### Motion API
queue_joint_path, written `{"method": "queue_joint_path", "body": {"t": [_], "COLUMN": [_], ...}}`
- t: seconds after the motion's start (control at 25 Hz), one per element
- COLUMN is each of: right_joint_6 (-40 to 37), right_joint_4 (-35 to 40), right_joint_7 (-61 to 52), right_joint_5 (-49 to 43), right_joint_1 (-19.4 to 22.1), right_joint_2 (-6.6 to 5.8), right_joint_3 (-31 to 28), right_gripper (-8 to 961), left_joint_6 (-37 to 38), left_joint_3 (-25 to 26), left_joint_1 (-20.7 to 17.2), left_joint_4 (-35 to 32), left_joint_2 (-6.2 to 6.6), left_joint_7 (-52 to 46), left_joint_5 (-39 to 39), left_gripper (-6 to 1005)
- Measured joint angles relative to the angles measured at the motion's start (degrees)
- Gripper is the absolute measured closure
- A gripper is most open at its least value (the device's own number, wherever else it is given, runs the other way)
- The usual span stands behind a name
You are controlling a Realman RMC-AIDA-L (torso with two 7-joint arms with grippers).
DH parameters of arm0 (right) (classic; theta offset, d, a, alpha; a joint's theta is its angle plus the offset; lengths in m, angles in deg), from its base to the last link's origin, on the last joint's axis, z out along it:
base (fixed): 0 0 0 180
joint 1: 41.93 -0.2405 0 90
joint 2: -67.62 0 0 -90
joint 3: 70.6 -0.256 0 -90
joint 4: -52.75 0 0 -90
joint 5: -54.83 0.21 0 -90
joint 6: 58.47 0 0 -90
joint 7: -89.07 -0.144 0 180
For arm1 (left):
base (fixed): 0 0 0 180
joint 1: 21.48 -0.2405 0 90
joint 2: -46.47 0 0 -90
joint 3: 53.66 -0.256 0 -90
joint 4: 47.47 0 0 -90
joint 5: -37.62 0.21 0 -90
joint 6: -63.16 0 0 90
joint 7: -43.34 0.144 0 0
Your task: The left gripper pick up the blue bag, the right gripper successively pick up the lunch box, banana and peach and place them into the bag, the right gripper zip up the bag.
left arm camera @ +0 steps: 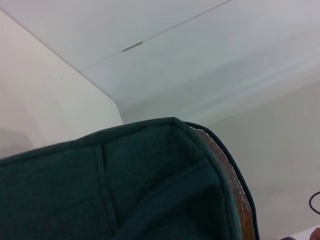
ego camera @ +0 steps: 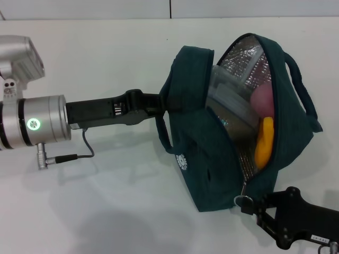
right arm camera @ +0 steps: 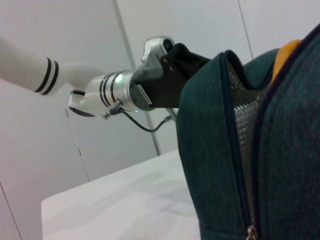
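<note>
Next, my left gripper opens and takes hold of the bag's lower corner [ego camera: 200,205] below the logo before zipping, because it is holding the blue bag's upper edge [ego camera: 185,95], far from the zipper's ring pull.
The blue bag [ego camera: 196,159] stands tilted on the white table, its mouth wide open and the foil lining showing. Inside lie the clear lunch box [ego camera: 233,98], the pink peach [ego camera: 263,101] and the banana [ego camera: 265,142]. From the left, my left gripper [ego camera: 161,103] is shut on the bag's upper edge, its fingertips buried in the fabric. My right gripper [ego camera: 250,206] sits at the bag's lower corner, pinched on the zipper's ring pull [ego camera: 242,201]. The lower part of the left wrist view is filled by bag fabric [left arm camera: 150,190], with pale wall above. The right wrist view shows the bag [right arm camera: 210,165], banana tip [right arm camera: 286,52] and zipper pull [right arm camera: 249,232].
The white table [ego camera: 106,211] stretches under and around the bag. A thin black cable [ego camera: 79,156] loops below the left wrist. A pale wall stands behind the table's far edge.
</note>
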Motion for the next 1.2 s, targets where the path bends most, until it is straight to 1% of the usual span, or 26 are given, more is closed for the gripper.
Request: {"method": "queue_joint_path", "body": {"t": [0.16, 0.4, 0.76, 0.96, 1.08, 1.2], "right_joint_6": [-2.52, -7.18, -8.17, -8.63, -9.36, -11.37], "right_joint_4": [0.56, 2.73, 2.62, 2.72, 2.73, 2.69], "right_joint_7": [0.06, 0.31, 0.16, 0.22, 0.32, 0.47], "right_joint_5": [0.38, 5.4, 7.41, 7.48, 7.62, 8.81], "right_joint_1": [1.93, 5.59, 5.02, 4.81, 4.8, 4.79], "right_joint_2": [-0.36, -0.59, -0.59, -0.57, -0.55, -0.55], "right_joint_3": [0.01, -0.07, -0.09, -0.09, -0.09, -0.12], "right_gripper": [943, 941, 939, 938, 937, 936], "left_joint_6": [-0.03, -0.1, 1.6, 2.89, 4.12, 5.31], "left_joint_3": [0.04, 0.08, 0.02, 0.0, -0.02, 0.09], "left_joint_1": [-0.05, -0.08, -0.22, -1.61, -2.5, -3.0], "left_joint_4": [0.0, 0.0, 0.01, 1.19, 1.65, 1.78], "left_joint_2": [0.0, 0.0, -0.16, -0.22, -0.15, -0.16], "left_joint_7": [0.28, 1.04, 5.57, 10.43, 14.41, 17.98], "left_joint_5": [0.0, 0.0, -0.46, -5.26, -8.1, -9.08], "left_gripper": [957, 957, 958, 816, 751, 686]}}
